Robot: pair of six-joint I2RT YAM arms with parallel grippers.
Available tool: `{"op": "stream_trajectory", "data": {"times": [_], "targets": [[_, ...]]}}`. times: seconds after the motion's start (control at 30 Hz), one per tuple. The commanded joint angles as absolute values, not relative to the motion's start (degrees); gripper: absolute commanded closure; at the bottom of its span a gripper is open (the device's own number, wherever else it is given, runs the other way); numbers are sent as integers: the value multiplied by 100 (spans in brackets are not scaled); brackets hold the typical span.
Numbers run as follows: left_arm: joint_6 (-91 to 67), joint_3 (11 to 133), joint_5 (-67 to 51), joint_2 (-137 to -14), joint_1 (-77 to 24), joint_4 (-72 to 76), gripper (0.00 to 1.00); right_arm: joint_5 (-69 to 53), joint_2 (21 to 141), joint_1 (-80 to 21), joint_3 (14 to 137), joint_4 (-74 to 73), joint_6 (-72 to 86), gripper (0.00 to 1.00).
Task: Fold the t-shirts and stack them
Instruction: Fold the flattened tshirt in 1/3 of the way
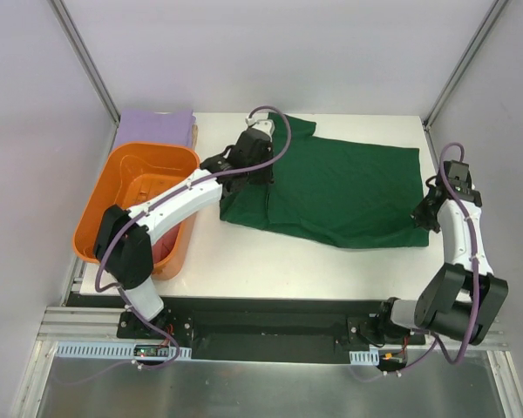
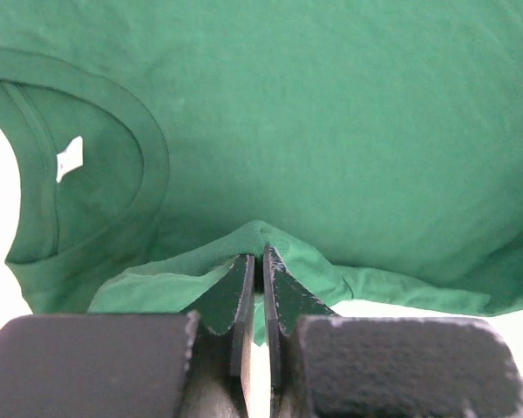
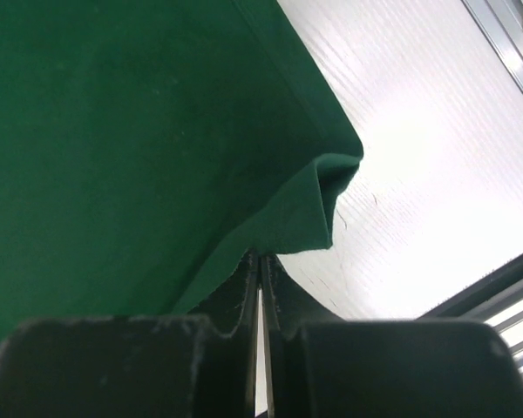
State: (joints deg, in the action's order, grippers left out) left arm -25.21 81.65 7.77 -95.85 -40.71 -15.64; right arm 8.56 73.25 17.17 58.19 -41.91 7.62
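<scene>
My left gripper should keep pulling the fold across the t-shirt's body (image 1: 301, 165) until it lies flat, because my grippers are pinching both ends of the dark green t-shirt's near side (image 1: 331, 240).
The dark green t-shirt (image 1: 344, 187) lies spread on the white table, collar toward the left. My left gripper (image 1: 263, 171) is shut on a raised fold of it near the collar, as the left wrist view (image 2: 260, 254) shows, with the shirt (image 2: 331, 131) and its collar (image 2: 148, 148) beyond. My right gripper (image 1: 424, 215) is shut on the shirt's near right corner; the right wrist view (image 3: 261, 257) shows the green cloth (image 3: 113, 131) pinched and lifted. The pale lavender t-shirt (image 1: 157, 126) lies folded at the back left. A reddish cloth (image 1: 167, 248) shows in the basket, partly hidden by my left arm.
The orange plastic basket (image 1: 113, 187) stands at the table's left edge, under my left arm. Bare white table (image 1: 270, 252) runs along the near side of the green shirt. Metal frame posts stand at the back corners, and the table's right edge (image 3: 497, 279) is close to my right gripper.
</scene>
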Motion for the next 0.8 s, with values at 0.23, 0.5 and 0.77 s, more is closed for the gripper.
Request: {"op": "stream_trajectory", "data": {"times": [0.23, 0.5, 0.77], "targets": [[-2074, 9272, 791, -10528, -3542, -1573, 100, 1081, 8682, 1758, 6925, -3920, 773, 95], [-2013, 9957, 1020, -11249, -3366, -1661, 100, 1432, 9386, 1758, 7356, -3762, 940, 92], [-1995, 11047, 1257, -12067, -3156, -2038, 59, 1906, 9826, 1758, 7979, -3646, 791, 55]]}}
